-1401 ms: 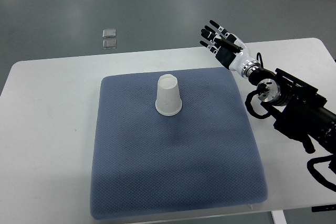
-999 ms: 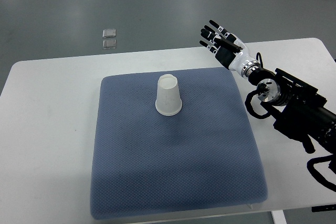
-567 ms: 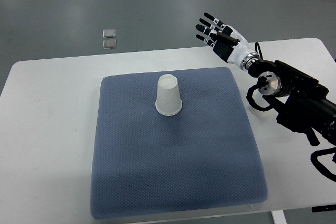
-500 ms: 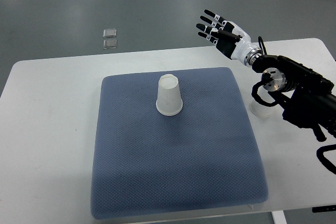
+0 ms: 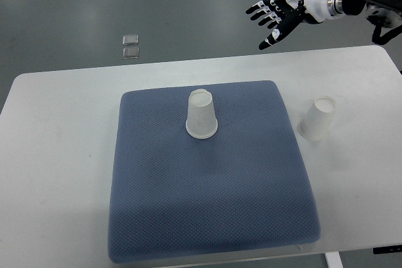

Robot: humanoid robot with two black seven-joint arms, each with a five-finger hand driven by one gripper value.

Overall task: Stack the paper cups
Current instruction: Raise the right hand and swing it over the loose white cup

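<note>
The paper cup (image 5: 317, 118) beside the mat will sink almost all the way over the other one when I lower it, because both upside-down cups taper upward (image 5: 201, 113).
One white paper cup (image 5: 201, 115) stands upside down on the blue mat (image 5: 207, 186), near the mat's far edge. A second white paper cup (image 5: 316, 118), also upside down, stands on the bare white table (image 5: 56, 142) just right of the mat. My right hand (image 5: 274, 17) hovers high beyond the table's far edge, well above and behind both cups. Its fingers are spread and hold nothing. The right arm enters at the top right corner. My left arm is out of the picture.
Two small clear squares (image 5: 130, 45) lie on the grey floor beyond the table's far left side. The table's far edge runs just below my raised hand.
My right arm has lifted away from the table's right side and swung up toward the top right corner, uncovering the second cup that it hid. Neither cup moved.
</note>
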